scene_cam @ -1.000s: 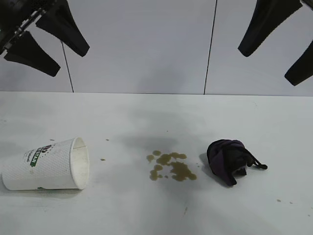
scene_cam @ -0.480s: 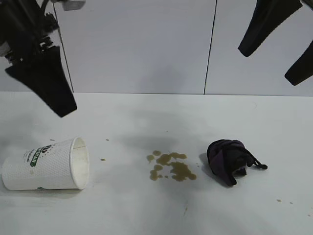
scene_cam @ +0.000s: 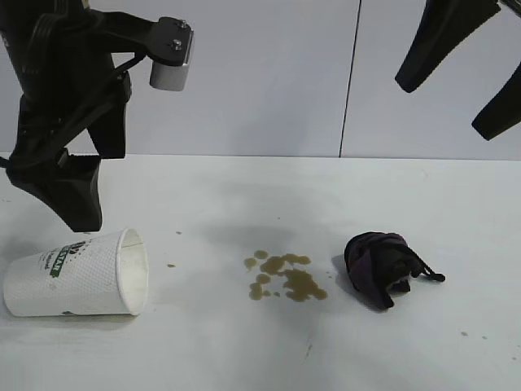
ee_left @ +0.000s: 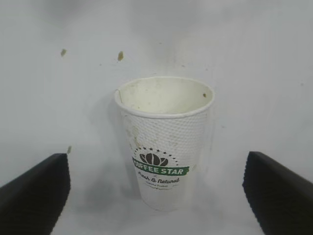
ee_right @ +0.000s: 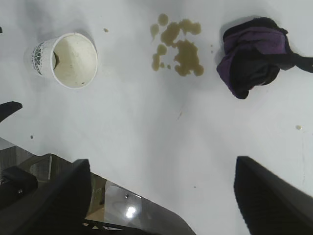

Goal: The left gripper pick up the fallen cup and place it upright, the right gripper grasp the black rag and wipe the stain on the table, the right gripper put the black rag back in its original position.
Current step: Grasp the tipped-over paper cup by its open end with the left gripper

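Note:
My gripper will turn the cup (scene_cam: 75,275) upright, and the cup will come up empty but stained, because it lies open with a brown speck inside its rim (ee_left: 204,95).
The cup (scene_cam: 77,281) lies on its side at the left of the table (scene_cam: 244,358), mouth toward the stain (scene_cam: 285,277). My left gripper (scene_cam: 94,191) hangs just above and behind the cup, open and empty. In the left wrist view the cup (ee_left: 164,142) lies between the wide-apart fingers (ee_left: 34,193) without touching them. The black rag (scene_cam: 381,267) sits bunched right of the stain. My right gripper (scene_cam: 446,106) is open, high above the rag. The right wrist view shows the cup (ee_right: 66,58), the stain (ee_right: 178,44) and the rag (ee_right: 254,54) far below the right gripper (ee_right: 164,191).
A few tiny brown specks (scene_cam: 171,265) dot the table between cup and stain. The table's edge (ee_right: 122,205) with a shiny surface beyond it shows in the right wrist view. A grey panelled wall (scene_cam: 269,73) stands behind the table.
My left arm has come down from the upper left corner to just above the fallen cup. The cup, stain, rag and right arm have not moved.

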`<control>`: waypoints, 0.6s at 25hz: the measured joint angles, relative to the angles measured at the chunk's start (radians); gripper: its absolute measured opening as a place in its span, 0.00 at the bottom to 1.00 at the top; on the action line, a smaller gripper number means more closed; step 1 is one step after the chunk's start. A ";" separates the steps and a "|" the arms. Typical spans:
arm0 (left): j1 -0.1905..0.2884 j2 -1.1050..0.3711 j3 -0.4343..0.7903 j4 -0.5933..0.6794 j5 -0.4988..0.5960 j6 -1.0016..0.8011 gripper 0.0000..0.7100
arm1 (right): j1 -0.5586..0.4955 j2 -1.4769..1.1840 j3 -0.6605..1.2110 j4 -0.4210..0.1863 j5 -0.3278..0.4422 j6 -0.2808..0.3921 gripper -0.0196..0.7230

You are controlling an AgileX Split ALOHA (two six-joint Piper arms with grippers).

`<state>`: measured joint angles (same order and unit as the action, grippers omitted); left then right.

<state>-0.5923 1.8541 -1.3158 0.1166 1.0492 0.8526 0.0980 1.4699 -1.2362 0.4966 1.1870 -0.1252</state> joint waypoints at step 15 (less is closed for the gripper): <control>0.000 0.207 0.000 0.078 -0.087 -0.025 0.98 | 0.000 0.000 0.000 -0.008 -0.001 0.000 0.78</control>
<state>-0.5923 2.0608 -1.3158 0.1945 0.9624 0.8273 0.0980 1.4699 -1.2362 0.4884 1.1860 -0.1252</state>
